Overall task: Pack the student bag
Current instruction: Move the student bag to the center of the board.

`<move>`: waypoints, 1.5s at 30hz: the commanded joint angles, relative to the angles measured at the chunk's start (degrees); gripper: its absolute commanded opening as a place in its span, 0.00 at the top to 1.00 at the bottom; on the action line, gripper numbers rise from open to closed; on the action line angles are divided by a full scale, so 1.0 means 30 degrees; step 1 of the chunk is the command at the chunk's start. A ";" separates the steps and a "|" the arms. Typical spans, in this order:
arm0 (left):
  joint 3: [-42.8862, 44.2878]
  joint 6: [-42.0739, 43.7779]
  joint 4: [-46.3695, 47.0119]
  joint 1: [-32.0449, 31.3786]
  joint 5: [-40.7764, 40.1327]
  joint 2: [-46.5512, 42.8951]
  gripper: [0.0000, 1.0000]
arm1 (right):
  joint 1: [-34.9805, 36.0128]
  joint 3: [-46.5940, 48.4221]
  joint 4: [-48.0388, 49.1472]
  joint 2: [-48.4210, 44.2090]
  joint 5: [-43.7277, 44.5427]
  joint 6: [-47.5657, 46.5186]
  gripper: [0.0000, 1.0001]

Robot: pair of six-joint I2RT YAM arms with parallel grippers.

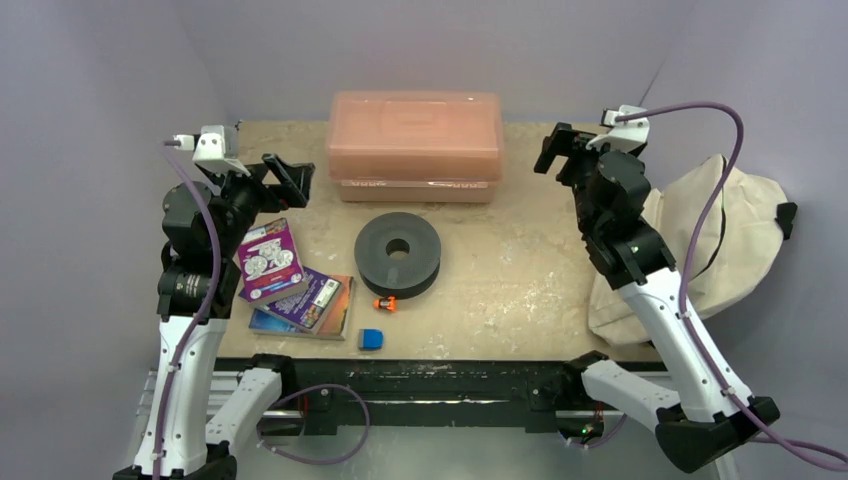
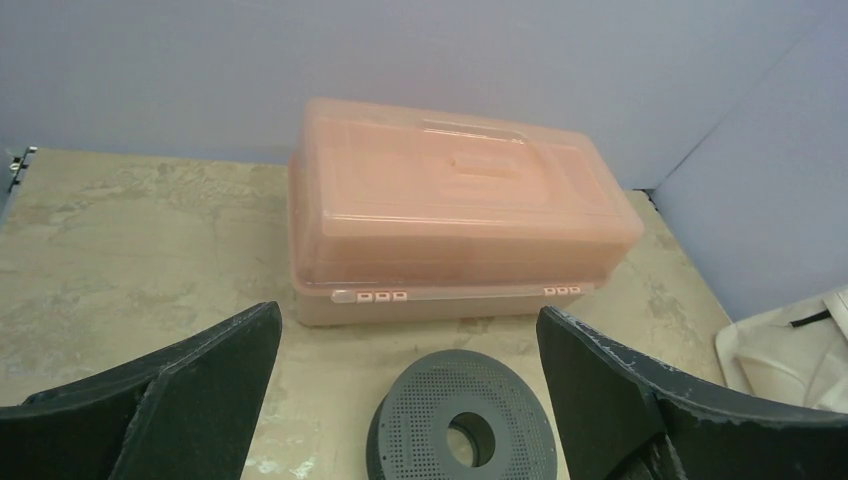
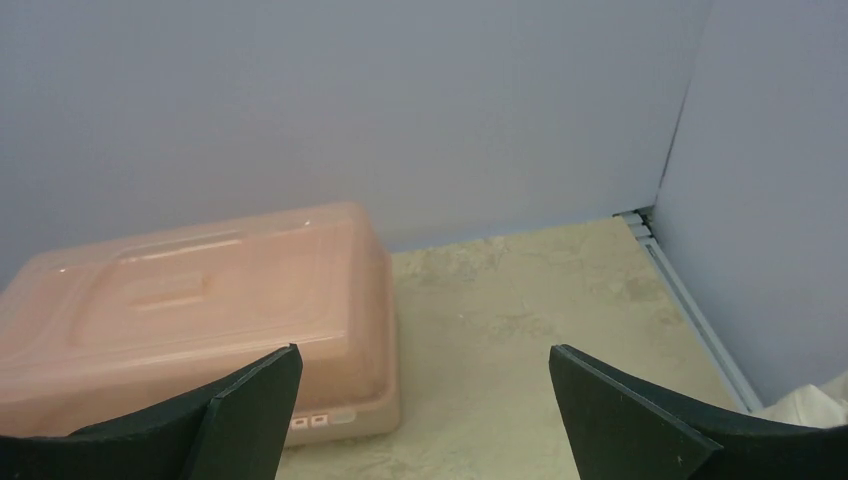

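Observation:
I can see that my right gripper is open and empty and the cream student bag's black-trimmed edge (image 1: 720, 215) is uncovered, so I carry on going toward its far end (image 1: 724, 172) until the fingers close.
The cream student bag (image 1: 735, 225) lies at the table's right edge, partly behind my right arm; a corner of it shows in the left wrist view (image 2: 790, 350) and the right wrist view (image 3: 815, 402). Two purple books (image 1: 275, 262) (image 1: 310, 305) lie at the left. A small orange item (image 1: 386, 302) and a blue eraser (image 1: 371, 339) lie near the front. My left gripper (image 1: 285, 178) is open and empty above the far left, also seen in its wrist view (image 2: 408, 345). My right gripper (image 1: 556, 150) is open and empty at the far right, also seen in its wrist view (image 3: 425, 385).
A salmon-pink plastic box (image 1: 416, 145) stands closed at the back centre, also in the left wrist view (image 2: 455, 215) and the right wrist view (image 3: 190, 300). A grey disc (image 1: 398, 253) with a centre hole lies mid-table, seen too in the left wrist view (image 2: 462, 425). Purple walls enclose the table.

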 commanded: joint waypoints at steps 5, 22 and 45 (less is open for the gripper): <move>0.0436 0.0007 0.0922 -0.0148 0.1745 0.0200 0.00 | 0.1158 0.2857 -0.2167 0.1859 0.2068 0.0453 0.01; 0.0655 -0.0260 0.0588 -0.1056 0.2350 0.1035 0.00 | -0.2168 0.3843 -0.0440 0.2931 1.3002 -0.3977 0.01; 0.0962 -0.0425 0.0723 -0.3795 0.3543 0.3871 0.00 | -0.9859 -0.0164 0.3034 0.3153 1.2710 -0.6217 0.01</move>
